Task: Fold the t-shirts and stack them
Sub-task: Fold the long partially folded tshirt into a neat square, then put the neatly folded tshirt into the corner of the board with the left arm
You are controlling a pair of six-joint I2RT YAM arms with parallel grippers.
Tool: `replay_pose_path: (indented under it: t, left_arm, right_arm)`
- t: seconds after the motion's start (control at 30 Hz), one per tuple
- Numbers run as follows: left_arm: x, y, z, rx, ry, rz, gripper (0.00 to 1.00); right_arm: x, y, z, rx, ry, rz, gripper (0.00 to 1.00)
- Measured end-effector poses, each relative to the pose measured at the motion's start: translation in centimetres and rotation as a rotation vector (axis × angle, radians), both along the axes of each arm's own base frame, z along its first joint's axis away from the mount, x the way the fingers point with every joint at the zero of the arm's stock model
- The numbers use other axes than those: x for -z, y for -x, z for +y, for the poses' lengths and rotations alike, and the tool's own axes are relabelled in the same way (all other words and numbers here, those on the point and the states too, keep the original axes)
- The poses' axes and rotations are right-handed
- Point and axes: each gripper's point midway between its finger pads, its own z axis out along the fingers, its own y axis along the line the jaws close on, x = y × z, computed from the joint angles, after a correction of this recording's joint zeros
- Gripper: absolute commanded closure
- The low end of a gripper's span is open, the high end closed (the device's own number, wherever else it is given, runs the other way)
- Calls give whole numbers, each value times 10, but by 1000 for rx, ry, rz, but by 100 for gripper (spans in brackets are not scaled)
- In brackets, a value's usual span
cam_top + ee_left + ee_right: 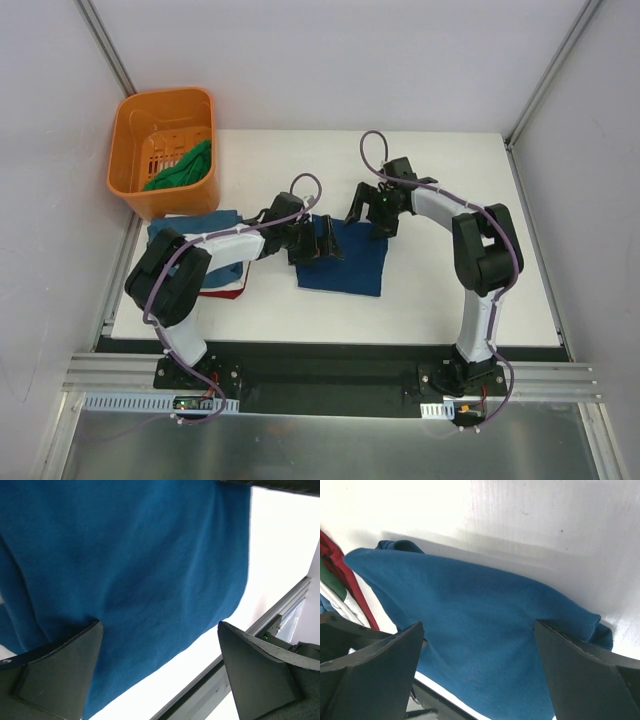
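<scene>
I expect the teal-blue t-shirt (345,268) to trail along still folded and bunch up at my left gripper when I carry it, because the layers (21,597) lie together in a rough square.
A teal-blue t-shirt (350,268) lies folded in a rough square at the middle of the white table. My left gripper (314,243) is open over its left edge; in the left wrist view the shirt (140,555) fills the space ahead of the gripper (160,625). My right gripper (374,212) is open just above the shirt's far edge; in the right wrist view the cloth (485,605) spreads between and below the open gripper (477,625). Neither gripper holds anything. A green t-shirt (183,167) lies in the orange basket.
The orange basket (135,150) stands at the far left corner. A stack of folded shirts (195,232), blue on top with red and white edges (222,291), lies under the left arm; it shows in the right wrist view (340,562). The table (450,290) ends at a metal rail in front.
</scene>
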Motion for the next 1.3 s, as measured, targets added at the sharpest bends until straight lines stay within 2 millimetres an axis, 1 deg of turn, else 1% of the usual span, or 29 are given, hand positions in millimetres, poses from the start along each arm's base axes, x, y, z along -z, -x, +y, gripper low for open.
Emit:
replay_pose_path:
  t: [0.1,0.2,0.27,0.37,0.43,0.47,0.53,0.57,0.63,0.7,0.73,0.8,0.9,1.0,1.1,1.17,1.23,1.27,1.3]
  left_arm:
    - [8,8,0,0,-1,15,1]
    - [8,19,-4,10,5,-6,1]
    - [7,41,-6,33,-2,-13,1]
    - [5,83,-7,80,-19,-10,1]
    - [1,108,-5,107,-31,-12,1]
    - [-4,117,-4,112,-33,-22,1]
    - [-18,127,0,109,-31,-57,1]
    - [-30,129,1,103,-16,-92,1]
    - [-54,127,4,70,18,-159,1]
    - [-68,121,12,23,26,-204,1]
    - [-71,118,17,-5,17,-222,1]
    - [-69,110,28,-57,-16,-227,1]
    - [-54,97,46,-130,-82,-193,1]
    - [-32,83,63,-197,-154,-130,1]
    - [-4,74,75,-235,-234,-57,4]
    - [9,73,77,-237,-273,-16,7]
    - [21,73,76,-234,-306,17,11]
    - [25,73,75,-232,-317,29,18]
    - [29,72,74,-229,-327,43,21]
  right_arm:
    - [-1,1,-1,1,3,-4,3]
    - [-1,10,-5,3,11,-3,3]
    - [-3,22,-9,0,21,0,3]
    - [-14,42,-15,-11,40,-15,3]
    - [-30,55,-20,-16,46,-48,3]
    - [-40,62,-23,-17,46,-72,3]
    - [-65,74,-29,-12,37,-143,3]
    - [-79,80,-33,-5,33,-185,4]
    - [-107,92,-45,20,27,-282,3]
    - [-130,105,-58,54,29,-368,3]
    - [-141,113,-67,76,36,-411,3]
    - [-152,129,-86,123,63,-472,3]
    - [-148,145,-110,185,126,-490,3]
    - [-129,157,-126,222,186,-461,4]
    - [-106,168,-137,241,243,-411,3]
    - [-98,173,-144,256,272,-393,3]
    - [-97,174,-149,271,290,-396,3]
    - [-98,173,-151,281,298,-405,4]
    - [-100,172,-154,291,306,-414,3]
